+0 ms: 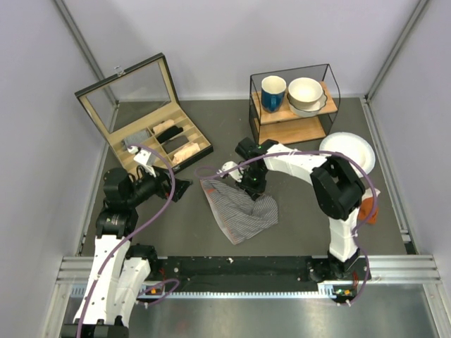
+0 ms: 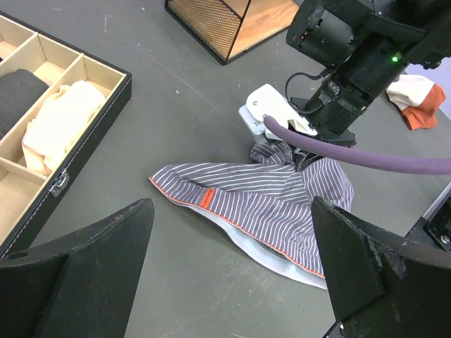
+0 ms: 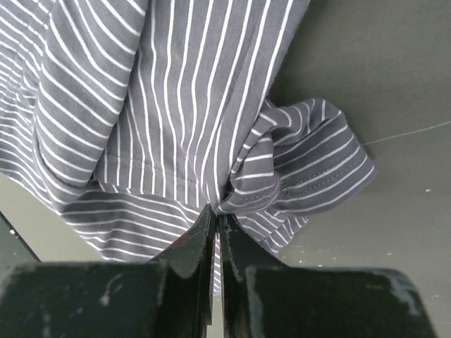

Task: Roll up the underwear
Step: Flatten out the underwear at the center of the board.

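The robot's right gripper is pinching the underwear's bunched fold and the way toward the shelf is clear, so the robot should go on pulling until the fold is straight, then let go.
The underwear is grey cloth with white pinstripes and an orange-edged waistband, lying crumpled on the table's middle. It also shows in the left wrist view and fills the right wrist view. My right gripper is shut on a bunched fold at the garment's far edge; its fingertips pinch the cloth. My left gripper is open and empty, left of the underwear and apart from it; in its own view its gripper point sits over the waistband.
An open wooden compartment box with beige and black rolls stands at the back left. A wire-frame shelf with a blue mug and bowls stands at the back right. A white plate and an orange-and-white cloth lie at the right.
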Motion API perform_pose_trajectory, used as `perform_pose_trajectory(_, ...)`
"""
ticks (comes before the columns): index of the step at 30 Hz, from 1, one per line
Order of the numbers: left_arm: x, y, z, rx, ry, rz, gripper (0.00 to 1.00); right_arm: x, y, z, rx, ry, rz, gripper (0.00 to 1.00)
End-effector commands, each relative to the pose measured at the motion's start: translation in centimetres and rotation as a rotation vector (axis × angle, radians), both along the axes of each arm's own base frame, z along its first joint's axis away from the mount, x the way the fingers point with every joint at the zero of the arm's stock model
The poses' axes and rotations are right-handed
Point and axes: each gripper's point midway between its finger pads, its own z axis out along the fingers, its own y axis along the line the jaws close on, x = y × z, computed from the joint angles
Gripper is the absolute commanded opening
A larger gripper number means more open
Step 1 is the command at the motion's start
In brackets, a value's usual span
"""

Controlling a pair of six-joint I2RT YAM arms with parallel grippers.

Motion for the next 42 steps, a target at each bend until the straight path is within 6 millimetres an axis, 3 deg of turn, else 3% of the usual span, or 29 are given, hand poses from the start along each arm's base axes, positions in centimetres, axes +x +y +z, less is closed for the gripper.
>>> perform_pose_trajectory(1, 0.2, -0.2, 1.2, -0.012, -0.053, -0.014, 0.99, 1.0, 0.3, 4.2, 0.059, -0.083, 0.01, 0.0)
perform_pose_trajectory(6, 0.1, -0.2, 1.3, -0.011, -0.057, -0.013, 0.99, 1.9, 0.4, 6.4, 0.071, -0.137, 0.021, 0.0)
perform_pose_trajectory(11, 0.1, -0.2, 1.4, -0.012, -0.058, -0.014, 0.99, 3.1, 0.2, 7.1, 0.036, -0.179, 0.023, 0.0)
perform_pose_trajectory(19, 0.0, -0.2, 1.6, -0.013, -0.066, -0.016, 0.99, 7.2, 1.2, 8.2, -0.022, -0.296, 0.031, 0.0)
perform_pose_trajectory(23, 0.0, -0.2, 1.7, -0.012, -0.07, -0.016, 0.99, 10.0, 2.5, 9.4, -0.022, -0.375, 0.022, 0.0)
perform_pose_trajectory(28, -0.1, -0.1, 1.8, -0.012, -0.078, -0.013, 0.99, 13.8, 2.9, 8.8, -0.104, -0.471, -0.013, 0.0)
perform_pose_trajectory(33, 0.0, -0.1, 1.7, -0.01, -0.076, -0.013, 0.99, 19.5, 2.9, 8.7, -0.211, -0.662, -0.115, 0.01)
perform_pose_trajectory(37, 0.0, -0.1, 1.6, -0.011, -0.07, -0.012, 0.99, 22.9, 3.6, 9.5, -0.188, -0.778, -0.192, 0.11)
perform_pose_trajectory(38, 0.0, -0.1, 1.5, -0.01, -0.068, -0.012, 0.99, 23.4, 3.9, 10.2, -0.168, -0.793, -0.213, 0.19)
perform_pose_trajectory(42, 0.1, 0.0, 1.6, -0.009, -0.071, -0.007, 0.99, 22.6, 5.3, 10.9, -0.064, -0.742, -0.209, 0.29)
